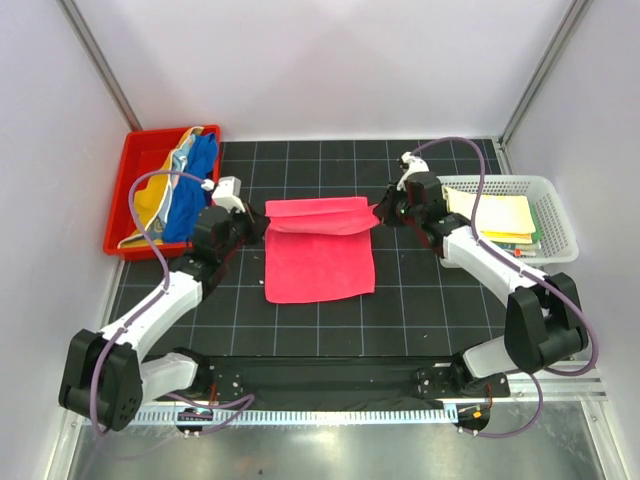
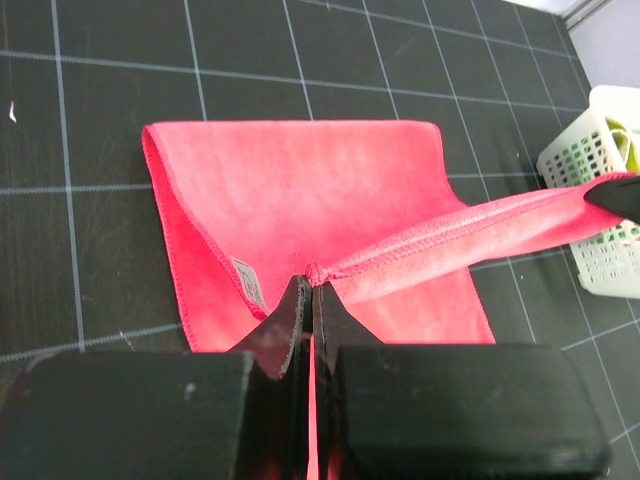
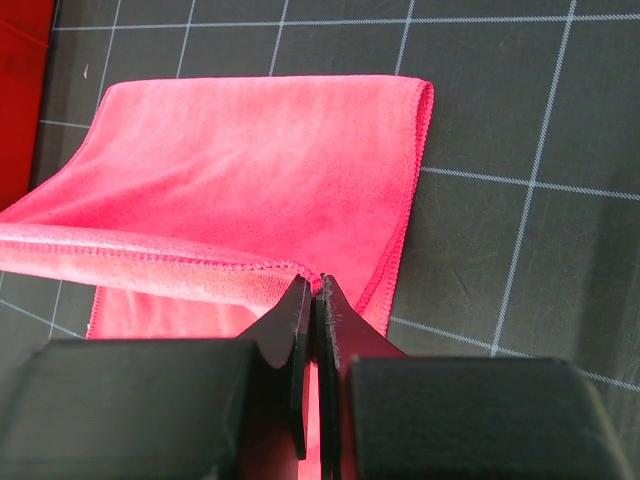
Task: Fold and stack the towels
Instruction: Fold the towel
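Both of the robot's grippers should pull the towel's held edge [image 1: 322, 231] back and lower it at the towel's near edge [image 1: 320, 299], because it hangs over the towel's far half, well short of there.
A pink-red towel [image 1: 318, 262] lies on the black grid mat, its far edge lifted and stretched between both grippers. My left gripper [image 1: 262, 222] is shut on the towel's far left corner; in the left wrist view the corner is pinched at the fingertips [image 2: 312, 278] and the towel [image 2: 300, 190] spreads out below. My right gripper [image 1: 378, 212] is shut on the far right corner, pinched at its tips [image 3: 314, 285] above the towel [image 3: 250, 160]. More towels, blue [image 1: 198, 185] and yellow [image 1: 147, 200], lie in the red bin.
The red plastic bin [image 1: 128, 190] stands at the far left. A white mesh basket [image 1: 545, 190] with folded yellowish and green cloth stands at the right, also seen in the left wrist view [image 2: 590, 160]. White walls enclose the mat.
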Robot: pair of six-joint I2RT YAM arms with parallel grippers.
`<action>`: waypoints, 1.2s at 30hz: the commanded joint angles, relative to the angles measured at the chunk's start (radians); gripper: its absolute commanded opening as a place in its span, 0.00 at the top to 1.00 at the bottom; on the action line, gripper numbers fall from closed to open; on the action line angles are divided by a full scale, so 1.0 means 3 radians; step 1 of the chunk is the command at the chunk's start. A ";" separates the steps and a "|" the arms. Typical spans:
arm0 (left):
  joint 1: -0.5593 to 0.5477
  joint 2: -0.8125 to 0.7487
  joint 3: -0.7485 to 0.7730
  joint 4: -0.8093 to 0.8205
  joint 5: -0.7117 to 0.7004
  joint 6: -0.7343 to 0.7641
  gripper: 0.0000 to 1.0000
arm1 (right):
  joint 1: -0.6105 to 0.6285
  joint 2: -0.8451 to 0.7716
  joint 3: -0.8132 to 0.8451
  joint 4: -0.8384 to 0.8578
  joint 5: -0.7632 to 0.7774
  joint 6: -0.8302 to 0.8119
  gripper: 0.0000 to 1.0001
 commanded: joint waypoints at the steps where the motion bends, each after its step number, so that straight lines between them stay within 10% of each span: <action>1: -0.0035 -0.0136 -0.0081 -0.0024 -0.0144 0.0011 1.00 | 0.0036 -0.0175 -0.0050 0.0049 0.0099 0.0040 0.99; 36: -0.0112 -0.0622 -0.0377 -0.0653 -0.0298 -0.0296 1.00 | 0.0236 -0.0400 -0.0270 -0.0309 0.0380 0.0102 0.99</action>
